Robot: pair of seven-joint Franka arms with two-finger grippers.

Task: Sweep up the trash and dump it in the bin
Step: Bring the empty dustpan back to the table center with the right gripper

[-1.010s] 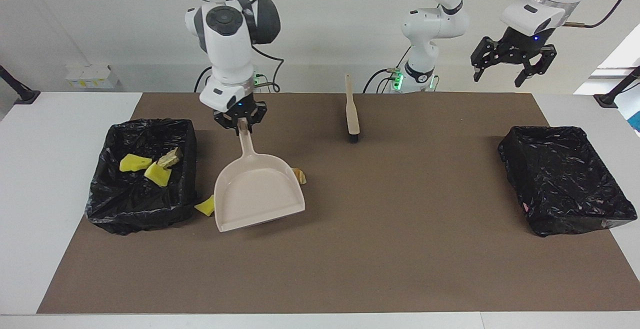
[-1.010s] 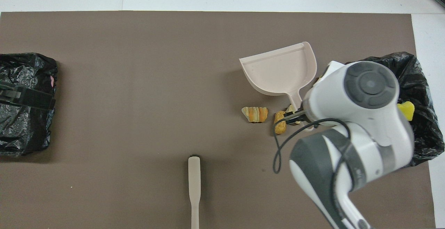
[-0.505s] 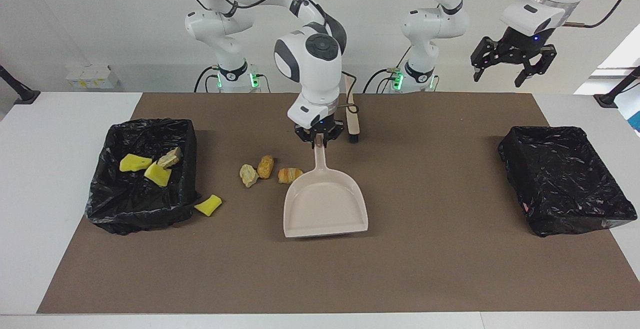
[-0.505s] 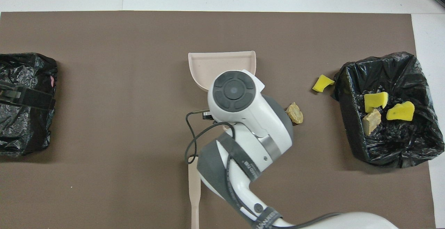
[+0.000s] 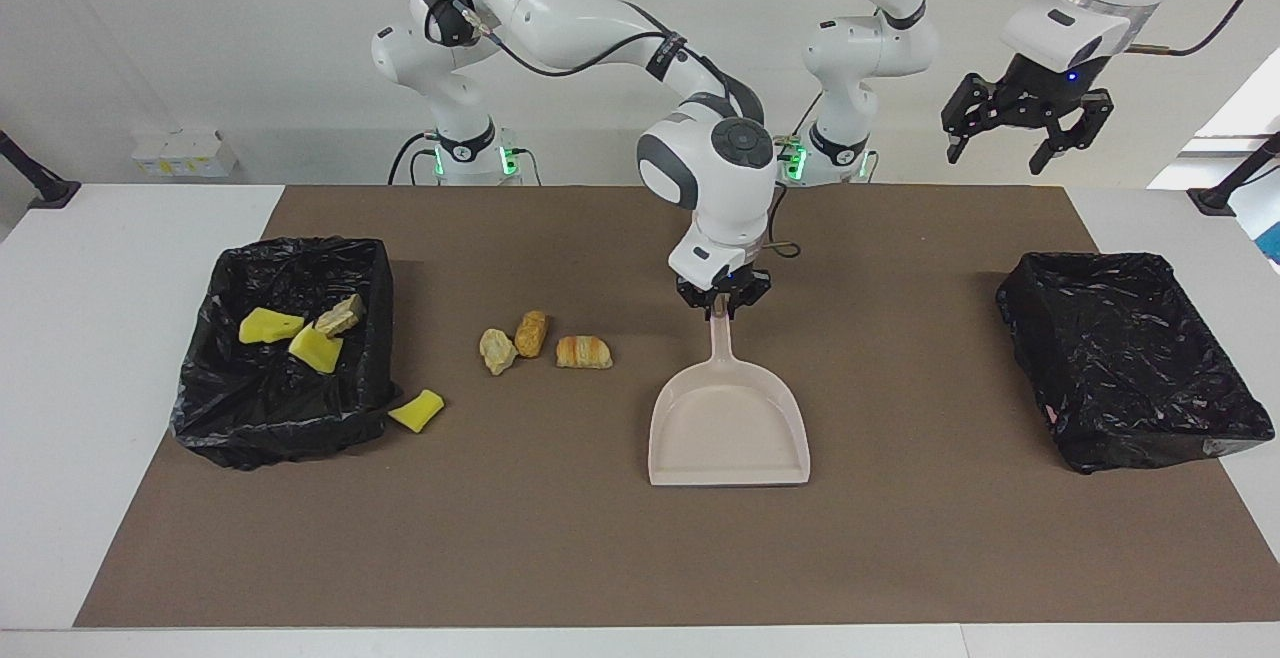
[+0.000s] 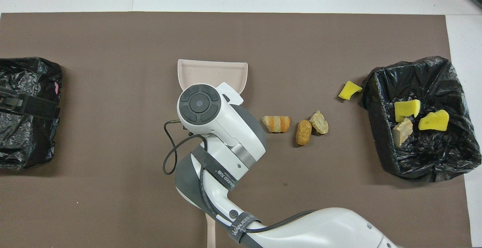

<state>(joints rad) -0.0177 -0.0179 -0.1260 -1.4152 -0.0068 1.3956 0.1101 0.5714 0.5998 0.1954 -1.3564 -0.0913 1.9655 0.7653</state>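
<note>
The beige dustpan [image 6: 212, 73] has a raised rim [image 6: 244, 80] along its curved sides, so I expect it to keep all the swept trash in when I pick it up and carry it.
My right gripper [image 5: 722, 302] is shut on the handle of the beige dustpan [image 5: 728, 428], whose mouth points away from the robots; in the overhead view the arm hides the grip and only the pan [image 6: 212, 74] shows. Loose trash lies on the mat between the pan and the bin: a croissant piece [image 5: 584, 352] [image 6: 276, 123], a brown pastry [image 5: 531, 333] [image 6: 303, 132], a beige lump [image 5: 496, 350] [image 6: 319, 122] and a yellow wedge [image 5: 416, 410] [image 6: 349, 90]. The black-lined bin [image 5: 280, 438] [image 6: 425, 163] at the right arm's end holds two yellow wedges and a beige lump. My left gripper [image 5: 1028, 133] hangs open, waiting.
A second black-lined bin [image 5: 1150, 443] [image 6: 26, 146] stands at the left arm's end, with the left gripper high above it. The tip of a beige brush handle [image 6: 211, 233] shows under the right arm, nearer to the robots than the pan. A brown mat [image 5: 640, 558] covers the table.
The right arm has carried the dustpan from beside the trash-filled bin toward the middle of the table, uncovering the pastry pieces and the lump. The left arm has not moved.
</note>
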